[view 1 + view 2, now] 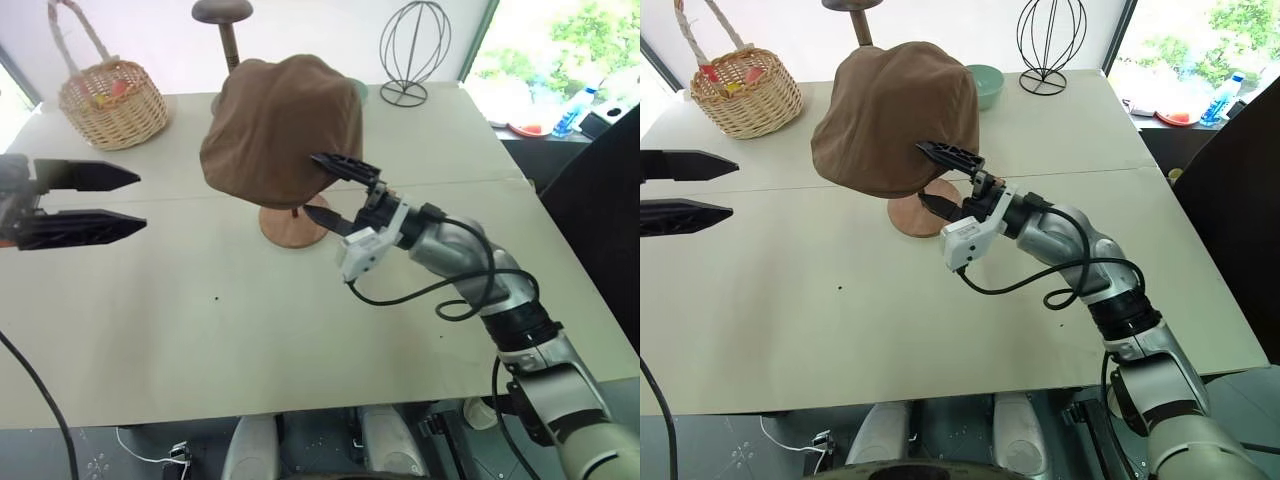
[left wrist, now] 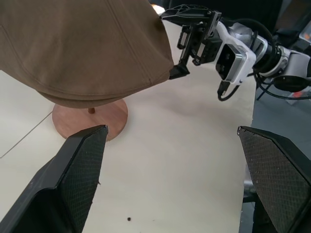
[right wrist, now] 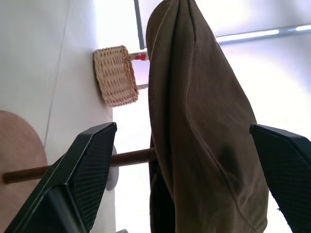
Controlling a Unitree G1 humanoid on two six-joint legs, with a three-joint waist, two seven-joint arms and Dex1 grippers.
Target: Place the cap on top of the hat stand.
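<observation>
The brown cap on the hat stand tilts down at its front edge (image 1: pixel 258 202), so my right gripper should pinch the rim (image 1: pixel 318 192) next to that edge and lift the cap until it is level.
The brown cap (image 1: pixel 280 125) hangs draped over the hat stand, hiding its top. Below the cap I see the stand's round reddish base (image 1: pixel 293 225) and a bit of thin rod (image 3: pixel 131 156). My right gripper (image 1: pixel 314 184) is open at the cap's lower right edge. One finger lies over the fabric and the other sits under the brim, so the cap (image 3: pixel 199 121) hangs between them. My left gripper (image 1: pixel 141 201) stands open well to the left of the cap, holding nothing, and its view looks across at the cap (image 2: pixel 82 43) and the base (image 2: pixel 90 119).
A wicker basket (image 1: pixel 112 100) stands at the table's back left. A darker dome-topped stand (image 1: pixel 225 20) is behind the cap, a green bowl (image 1: pixel 985 85) just right of it, and a wire globe stand (image 1: pixel 412 50) at the back right. Bare tabletop (image 1: pixel 220 330) lies in front.
</observation>
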